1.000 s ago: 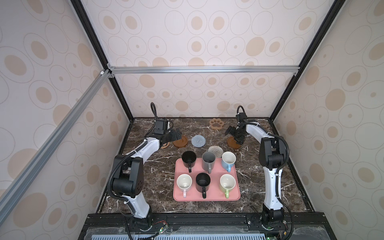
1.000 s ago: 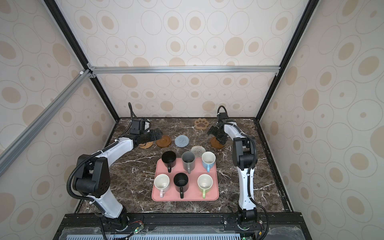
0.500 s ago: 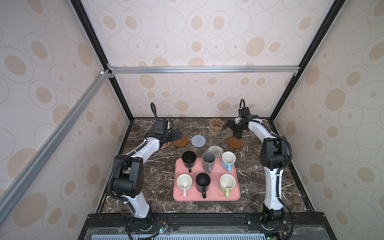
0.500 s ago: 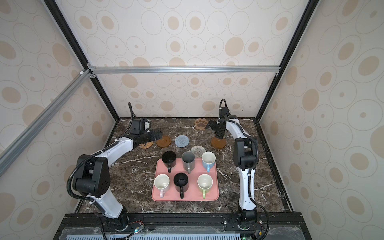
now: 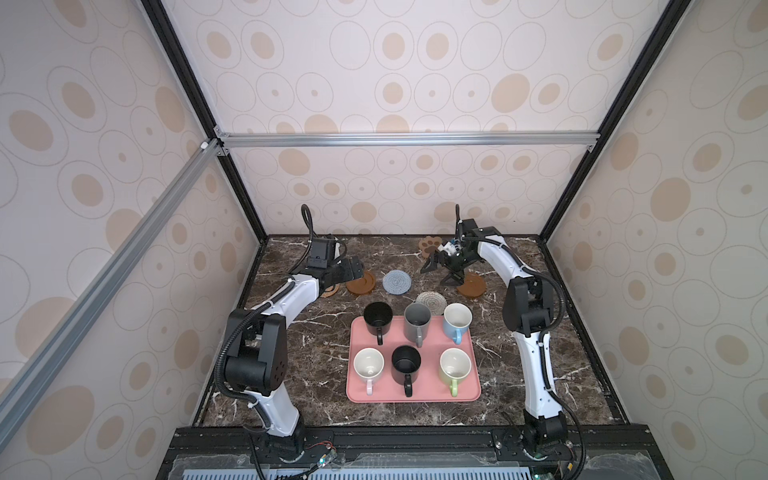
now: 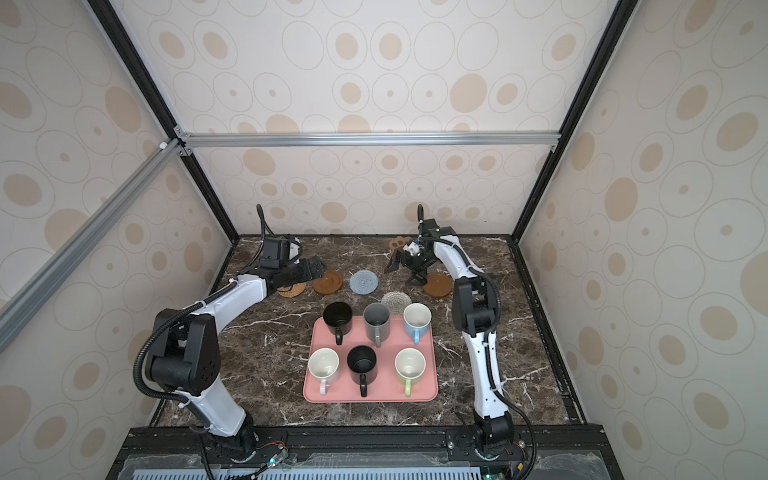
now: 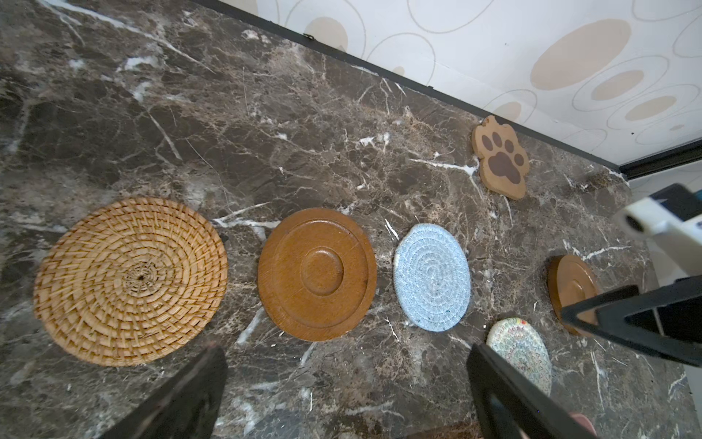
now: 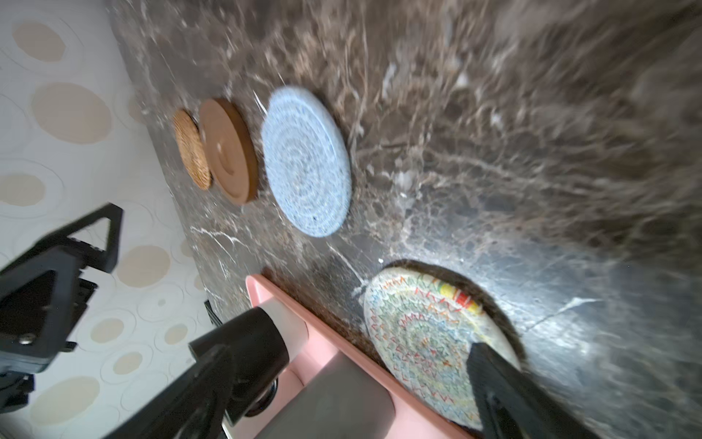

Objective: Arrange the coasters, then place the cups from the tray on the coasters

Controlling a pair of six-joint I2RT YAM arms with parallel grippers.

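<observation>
The cream knit coaster (image 5: 432, 301) is up against the tray's far rim, so my right gripper should move it outward into line (image 5: 431, 284) next to the blue-grey knit before it places cups.
Six cups stand on the pink tray (image 5: 415, 397): black (image 5: 377, 316), grey (image 5: 417, 318) and light blue (image 5: 457, 318) behind, pink (image 5: 368, 365), black (image 5: 406, 361) and green (image 5: 455, 365) in front. Behind the tray lie the coasters: rattan (image 7: 131, 281), brown disc (image 5: 361, 284), blue-grey knit (image 5: 397, 281), cream knit (image 5: 432, 300), a second brown disc (image 5: 473, 286), and the paw (image 5: 430, 245) by the back wall. My left gripper (image 5: 351, 268) hovers open above the rattan and first brown disc. Open and empty, my right gripper (image 5: 439, 272) hangs between the blue-grey knit and the second disc.
The cream knit coaster (image 8: 425, 342) lies right against the tray's far rim (image 8: 304, 304), behind the grey mug (image 8: 334, 403). Wallpapered walls close in the marble table at the back and both sides. Bare marble shows left and right of the tray.
My right gripper has lifted off the right brown disc, gone up toward the back wall, then swung left. That disc now lies uncovered. The left gripper has barely moved.
</observation>
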